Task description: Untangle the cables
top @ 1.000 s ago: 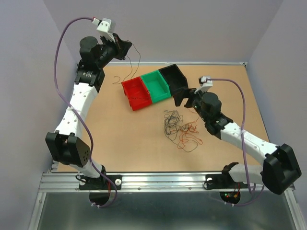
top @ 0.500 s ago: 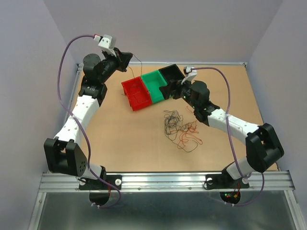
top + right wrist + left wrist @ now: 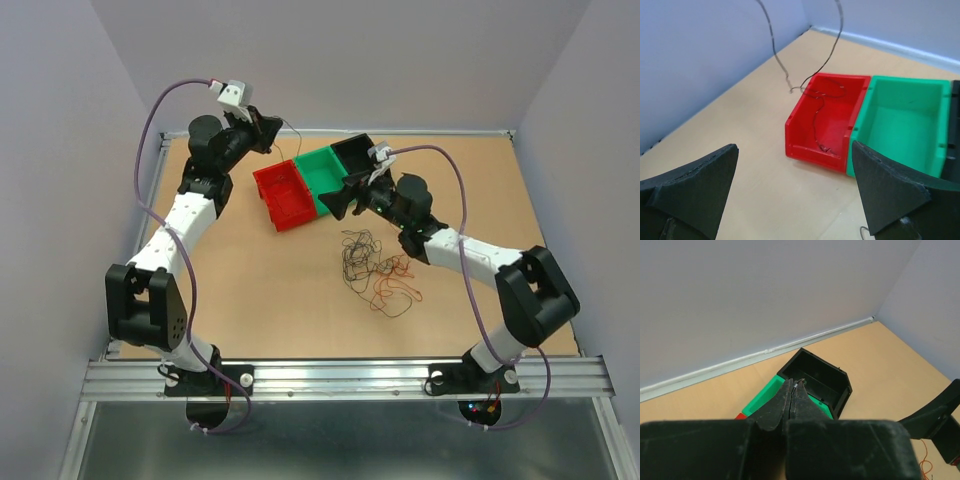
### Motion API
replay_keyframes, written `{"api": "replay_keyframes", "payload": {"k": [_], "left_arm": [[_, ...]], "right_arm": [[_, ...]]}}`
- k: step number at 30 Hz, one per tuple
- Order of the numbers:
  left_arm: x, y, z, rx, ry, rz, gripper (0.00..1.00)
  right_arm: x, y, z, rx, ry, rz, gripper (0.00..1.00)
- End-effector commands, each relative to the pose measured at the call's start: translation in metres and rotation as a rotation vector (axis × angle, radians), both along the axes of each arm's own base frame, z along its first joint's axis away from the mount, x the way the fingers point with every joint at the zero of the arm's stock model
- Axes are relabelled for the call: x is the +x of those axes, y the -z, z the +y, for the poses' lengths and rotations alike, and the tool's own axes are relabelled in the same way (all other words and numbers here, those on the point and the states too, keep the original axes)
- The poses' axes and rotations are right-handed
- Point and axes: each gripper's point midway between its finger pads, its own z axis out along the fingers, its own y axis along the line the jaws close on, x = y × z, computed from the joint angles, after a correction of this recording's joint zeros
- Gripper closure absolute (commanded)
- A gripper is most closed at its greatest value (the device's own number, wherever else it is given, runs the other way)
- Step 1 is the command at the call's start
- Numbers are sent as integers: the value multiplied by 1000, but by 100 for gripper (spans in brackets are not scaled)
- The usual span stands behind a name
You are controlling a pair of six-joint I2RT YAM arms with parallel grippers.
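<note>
The dark cable [image 3: 801, 88] is hanging in wide, slack curves [image 3: 834, 47], so it will pile up in loose loops inside the red bin when I lower it.
A tangle of thin black, red and orange cables [image 3: 375, 266] lies on the table in front of the bins. My left gripper [image 3: 270, 128] is raised behind the red bin [image 3: 283, 195], shut on one thin dark cable [image 3: 291, 129]. In the left wrist view the cable's end shows at the closed fingertips [image 3: 792, 390]. In the right wrist view that cable [image 3: 816, 112] hangs down, its lower part lying in the red bin [image 3: 825, 117]. My right gripper [image 3: 338, 198] is open and empty, raised well above the table at the green bin's near side. Its fingers [image 3: 794, 147] face the red bin.
A green bin [image 3: 327, 178] and a black bin [image 3: 362, 160] stand in a row with the red one at the back of the table. They also show in the left wrist view [image 3: 816, 374]. Purple-grey walls enclose the table on three sides.
My right arm has swung left from beside the black bin to the green bin's front. My left gripper has moved down with the dark cable, which now drops into the red bin.
</note>
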Motion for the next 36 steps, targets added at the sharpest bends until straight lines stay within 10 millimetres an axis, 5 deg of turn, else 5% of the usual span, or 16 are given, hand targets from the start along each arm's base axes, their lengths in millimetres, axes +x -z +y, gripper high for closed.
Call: {"api": "replay_keyframes", "payload": {"k": [1,17,27,30,31,36], "left_arm": [[-1,-38,-5,-31,21,-111,100],[-9,-38,-8,-41,40,-99,100],[-13,-34,-7,-37,41,-87,100],[-17,-30,-9,-39,59,-72,100],[-18,-29,-10,-39,62,-67,100],[-16,-24,-10,-30,61,-51,100]], "right_arm": [[-1,-20,32,59,-180,-103,0],[54,8,113,85,-148,-119,0],[96,21,119,125,-11,-85,5],[102,23,125,134,-21,-85,20],[101,29,129,128,-34,-79,33],[97,26,134,145,-77,-99,55]]}}
